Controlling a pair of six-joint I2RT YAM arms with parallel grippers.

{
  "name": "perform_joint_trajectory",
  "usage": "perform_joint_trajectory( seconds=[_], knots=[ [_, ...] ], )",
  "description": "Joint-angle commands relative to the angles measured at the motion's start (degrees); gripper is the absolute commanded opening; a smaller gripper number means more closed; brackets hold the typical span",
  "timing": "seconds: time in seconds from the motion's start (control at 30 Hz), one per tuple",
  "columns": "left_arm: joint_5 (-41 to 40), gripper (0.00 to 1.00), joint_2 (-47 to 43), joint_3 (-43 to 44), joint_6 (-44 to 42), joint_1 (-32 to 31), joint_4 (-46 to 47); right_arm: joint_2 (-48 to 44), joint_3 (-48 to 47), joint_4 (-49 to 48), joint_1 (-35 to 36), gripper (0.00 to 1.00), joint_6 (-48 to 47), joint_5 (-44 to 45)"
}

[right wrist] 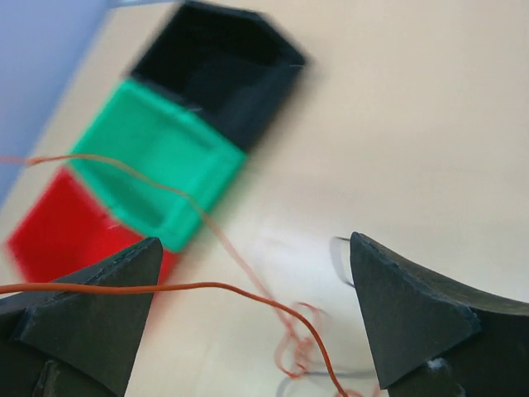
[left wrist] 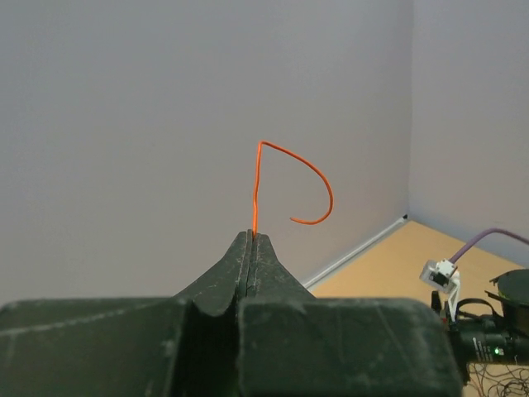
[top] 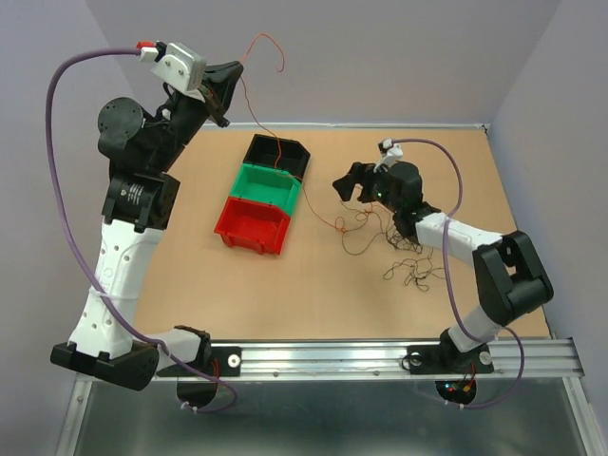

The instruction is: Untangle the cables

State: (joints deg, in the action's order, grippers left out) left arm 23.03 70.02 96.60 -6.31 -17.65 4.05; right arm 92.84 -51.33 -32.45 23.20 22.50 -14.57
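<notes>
I should pinch the part of the orange cable [top: 306,197] beside the bins with my right gripper, because my left gripper is raised far out and the orange cable still trails into the tangle [top: 340,224].
My left gripper [top: 228,81] is raised high at the back left, shut on a thin orange cable [top: 255,112]. In the left wrist view the cable's free end [left wrist: 299,169] curls up out of the closed fingertips [left wrist: 250,241]. From the grip the strand runs down over the bins to a small tangle [top: 344,226] on the table. My right gripper [top: 348,180] hovers open just above that tangle. In the right wrist view the orange cable [right wrist: 207,286] passes between its spread fingers [right wrist: 99,298], untouched. A clump of dark cables [top: 404,261] lies to the right of the tangle, under the right arm.
Three bins stand in a row at the back left of the table: black [top: 277,152], green [top: 268,186] and red [top: 252,224], also blurred in the right wrist view as black [right wrist: 223,66], green [right wrist: 157,157] and red [right wrist: 58,231]. Grey walls enclose the table's back and sides.
</notes>
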Motion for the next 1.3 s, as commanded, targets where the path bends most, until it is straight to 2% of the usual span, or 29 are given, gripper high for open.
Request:
perform_joint_trajectory(
  seconds=[0.0,0.03,0.13,0.3,0.43,0.47,0.53,0.6,0.67,0.83,0.87,0.9,1.0,1.07,1.17,1.27],
  knots=[
    [-2.3,0.00,-2.2,-2.2,-1.3,-0.5,2.9,-4.9,-6.0,29.8,1.4,1.00,-1.2,34.4],
    [-2.3,0.00,-2.0,-3.3,-1.3,-0.5,3.1,-5.0,-6.8,36.2,1.6,1.00,-0.9,37.3],
    [-1.3,0.00,-1.5,-5.0,-1.2,-0.8,3.8,-8.1,-7.1,40.6,2.2,1.00,-0.4,41.8],
    [-1.1,0.00,-0.8,-6.6,-1.2,-1.3,4.4,-15.1,-6.1,41.2,2.9,1.00,-1.2,38.7],
    [-0.6,0.00,-1.1,-8.0,-1.2,-1.7,4.4,-15.4,-6.1,37.9,2.9,1.00,-5.6,31.6],
    [-0.4,0.00,-1.1,-8.4,-1.1,-1.9,4.4,-15.1,-5.9,35.0,2.9,1.00,-7.0,25.4],
    [-0.1,0.00,-1.2,-8.4,-1.0,-2.4,4.2,-12.8,-6.5,33.0,2.9,1.00,-9.8,18.6],
    [-0.3,0.00,-1.2,-7.7,-0.9,-2.8,3.8,-10.8,-7.8,31.0,2.9,1.00,-10.2,17.9],
    [-0.7,0.00,-1.5,-6.9,-1.0,-3.1,2.6,-9.0,-9.3,32.3,3.2,1.00,-9.8,21.8],
    [-2.3,0.00,-3.3,-8.7,-0.8,-3.4,2.5,-3.6,-15.4,48.4,5.0,1.00,-7.0,40.6],
    [-2.4,0.00,-4.0,-9.6,-0.4,-3.4,3.0,-2.7,-16.1,51.1,5.6,1.00,-6.2,46.4],
    [-2.0,0.00,-4.4,-11.8,0.5,-3.5,3.5,-2.1,-16.1,51.1,5.6,1.00,-5.9,47.7],
    [0.3,0.00,-5.1,-16.9,1.7,-4.1,5.7,-2.8,-15.7,49.8,5.7,1.00,-5.0,45.3],
    [3.0,0.00,-4.8,-22.2,2.2,-4.9,9.7,-4.8,-14.1,45.3,5.7,1.00,-6.3,40.1],
    [1.8,0.01,-2.3,-27.1,2.8,-6.2,14.4,-7.5,-12.3,40.8,5.6,1.00,-6.7,36.2],
    [-0.9,0.00,4.0,-25.8,2.2,-6.3,12.5,-10.1,-10.9,38.6,5.6,1.00,-7.0,35.9]
  ],
)
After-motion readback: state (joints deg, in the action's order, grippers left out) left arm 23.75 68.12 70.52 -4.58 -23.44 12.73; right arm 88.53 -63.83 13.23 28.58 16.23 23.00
